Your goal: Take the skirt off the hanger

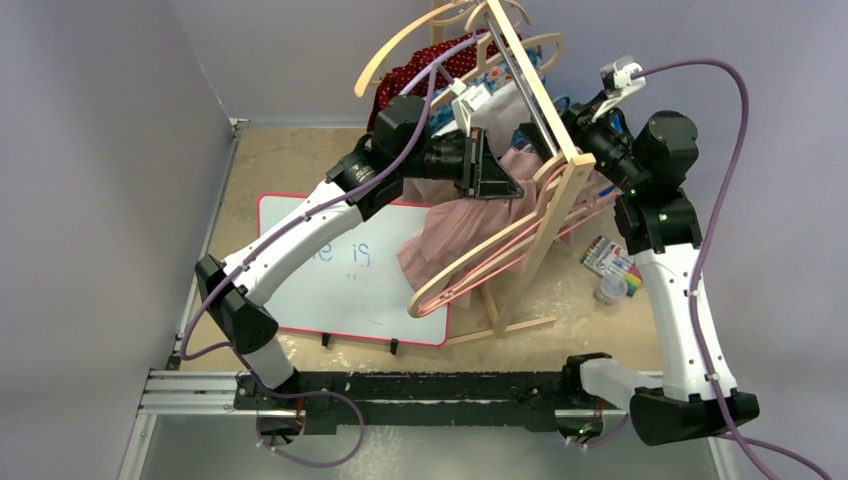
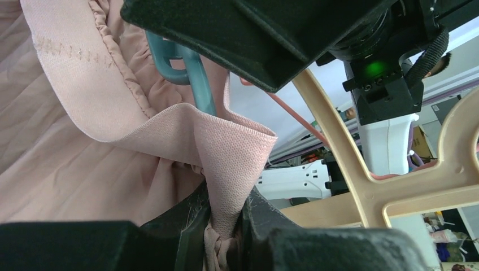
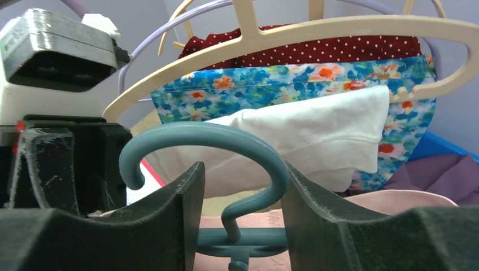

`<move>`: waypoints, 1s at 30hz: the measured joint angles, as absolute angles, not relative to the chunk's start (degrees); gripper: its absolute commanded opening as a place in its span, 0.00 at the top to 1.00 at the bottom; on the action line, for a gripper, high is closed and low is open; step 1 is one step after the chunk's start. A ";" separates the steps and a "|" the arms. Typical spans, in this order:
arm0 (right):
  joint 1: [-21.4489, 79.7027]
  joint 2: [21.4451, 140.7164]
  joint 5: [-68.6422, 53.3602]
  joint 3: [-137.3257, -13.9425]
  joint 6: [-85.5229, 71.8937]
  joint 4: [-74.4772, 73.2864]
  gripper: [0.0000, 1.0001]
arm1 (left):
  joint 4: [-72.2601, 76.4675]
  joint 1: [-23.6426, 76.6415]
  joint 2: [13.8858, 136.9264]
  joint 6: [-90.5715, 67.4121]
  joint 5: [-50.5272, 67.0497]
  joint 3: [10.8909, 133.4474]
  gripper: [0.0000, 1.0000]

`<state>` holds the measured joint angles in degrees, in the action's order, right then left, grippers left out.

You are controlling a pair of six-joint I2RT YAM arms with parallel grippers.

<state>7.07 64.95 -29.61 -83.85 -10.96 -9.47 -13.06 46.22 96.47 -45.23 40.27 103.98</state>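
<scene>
My right gripper is holding the hanger next to the skirt's far side (image 3: 411, 199). So my left gripper should take the hanger's hook (image 3: 217, 134), to free my right gripper to pull that side of the skirt off.
The pink skirt (image 1: 455, 225) hangs from a teal hanger (image 2: 192, 68) beside the wooden rack. My left gripper (image 2: 226, 217) is shut on a fold of the skirt's elastic waistband (image 2: 231, 141), pulled away from the hanger. In the top view the left gripper (image 1: 505, 180) sits just above the skirt. My right gripper (image 3: 243, 192) has the teal hanger's hook (image 3: 226, 141) rising between its jaws, which close on the hanger's top bar. The right gripper (image 1: 575, 140) is right of the left one, behind the rack's rail. The skirt (image 3: 390, 200) shows below the hook.
A wooden rack (image 1: 540, 120) carries beige hangers (image 1: 500, 260) and other garments: red dotted (image 3: 339, 51), blue floral (image 3: 271, 84), white (image 3: 316, 130). A whiteboard (image 1: 330, 270) lies at the left. A marker box (image 1: 610, 255) and small jar (image 1: 610, 290) sit at the right.
</scene>
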 measured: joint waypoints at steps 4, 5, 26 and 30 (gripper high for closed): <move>7.09 64.23 -30.00 -81.60 -11.75 -5.19 1.00 | -15.38 46.22 96.47 -43.09 39.99 103.98 1.00; 7.09 64.27 -30.85 -81.34 -13.30 -4.75 1.00 | -15.97 46.22 96.47 -42.24 39.44 103.98 1.00; 7.38 59.86 -22.41 -79.99 -9.85 -7.94 1.00 | -28.53 46.48 92.09 -31.31 24.34 107.53 0.46; 7.33 62.00 -22.59 -79.92 -7.75 -9.34 1.00 | -27.55 46.37 90.91 -31.46 21.23 109.71 0.46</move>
